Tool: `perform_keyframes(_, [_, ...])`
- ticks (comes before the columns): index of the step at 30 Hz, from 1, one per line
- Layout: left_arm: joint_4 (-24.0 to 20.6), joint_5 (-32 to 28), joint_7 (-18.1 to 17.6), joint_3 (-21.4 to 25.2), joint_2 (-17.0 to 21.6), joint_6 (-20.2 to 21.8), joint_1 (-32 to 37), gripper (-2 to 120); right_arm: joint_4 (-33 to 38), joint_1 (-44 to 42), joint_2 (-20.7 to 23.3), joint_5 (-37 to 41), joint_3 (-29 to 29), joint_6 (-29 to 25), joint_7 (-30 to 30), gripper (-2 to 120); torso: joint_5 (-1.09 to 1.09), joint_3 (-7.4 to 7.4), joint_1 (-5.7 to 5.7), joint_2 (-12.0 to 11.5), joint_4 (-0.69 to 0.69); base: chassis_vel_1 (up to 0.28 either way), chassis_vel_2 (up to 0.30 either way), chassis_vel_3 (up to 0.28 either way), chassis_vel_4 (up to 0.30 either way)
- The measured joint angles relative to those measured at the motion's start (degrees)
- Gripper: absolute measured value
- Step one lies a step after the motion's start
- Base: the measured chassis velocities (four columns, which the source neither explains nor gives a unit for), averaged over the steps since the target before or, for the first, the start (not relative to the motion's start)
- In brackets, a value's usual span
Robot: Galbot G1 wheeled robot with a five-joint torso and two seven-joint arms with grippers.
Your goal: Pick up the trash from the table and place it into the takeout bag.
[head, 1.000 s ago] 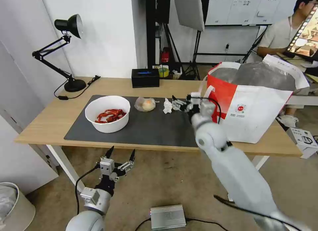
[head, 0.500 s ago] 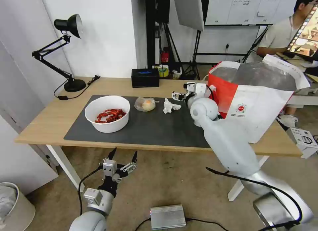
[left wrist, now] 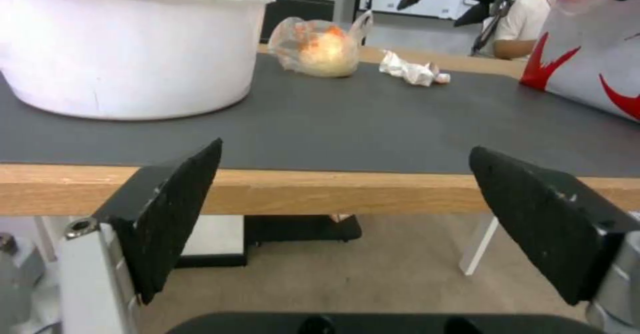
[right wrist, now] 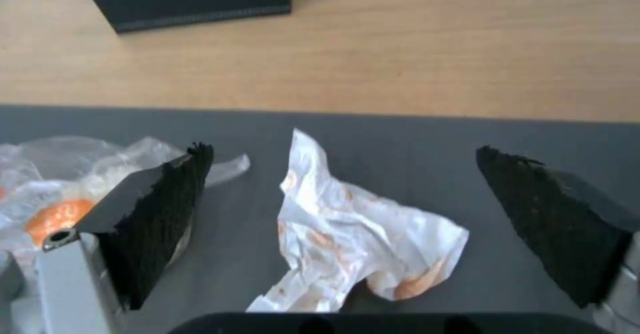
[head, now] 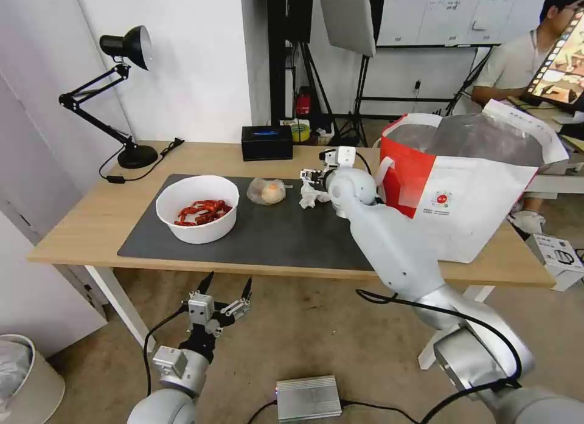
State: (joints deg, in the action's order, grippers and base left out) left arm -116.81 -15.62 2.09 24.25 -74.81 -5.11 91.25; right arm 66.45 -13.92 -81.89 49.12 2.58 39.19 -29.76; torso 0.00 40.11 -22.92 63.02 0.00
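Observation:
The crumpled white tissue (head: pixel 312 195) has sharp creases running through it. The tissue's loose end will stay bunched up and stick out beyond my gripper when I carry the tissue.
On the table (head: pixel 91 211), a crumpled white tissue (head: pixel 310 196) lies on the dark mat (head: pixel 274 235), stained orange in the right wrist view (right wrist: pixel 353 234). My right gripper (head: pixel 309 176) hangs open just above it, one finger on each side (right wrist: pixel 343 149). To the left of the tissue are the small clear bag of yellowish food (head: pixel 266 191) and the white bowl of red crayfish shells (head: pixel 196 208). The takeout bag (head: pixel 468 193) stands open at the table's right end. My left gripper (head: pixel 222 291) is open and holds nothing, below the table's front edge (left wrist: pixel 345 149).
A black box (head: pixel 266 142) sits behind the mat and a black desk lamp (head: pixel 125 95) at the back left corner. A silver box (head: pixel 308 397) lies on the floor under me. A grey bin (head: pixel 24 375) stands at the lower left.
My right arm swung left and away from the takeout bag's front, bringing its open gripper over the tissue. The left gripper stayed below the table edge.

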Motion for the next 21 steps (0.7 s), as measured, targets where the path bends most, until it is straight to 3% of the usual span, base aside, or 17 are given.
perform_keyframes(5, [0.0, -0.2, 0.2, 0.3, 0.1, -0.1, 0.1, 100, -4.0, 2.0, -1.8, -0.1, -0.7, 2.2, -1.2, 100, 0.00, -0.01, 0.00, 0.0, 0.00, 0.000, 0.000, 0.000, 0.000])
perform_keyframes(21, [0.8, -0.3, 0.6, -0.2, 0.1, -0.4, -0.4, 100, -9.9, 1.6, -3.6, -5.1, -1.8, 1.9, 1.1, 100, 0.00, 0.00, 0.00, 0.0, 0.00, 0.000, 0.000, 0.000, 0.000])
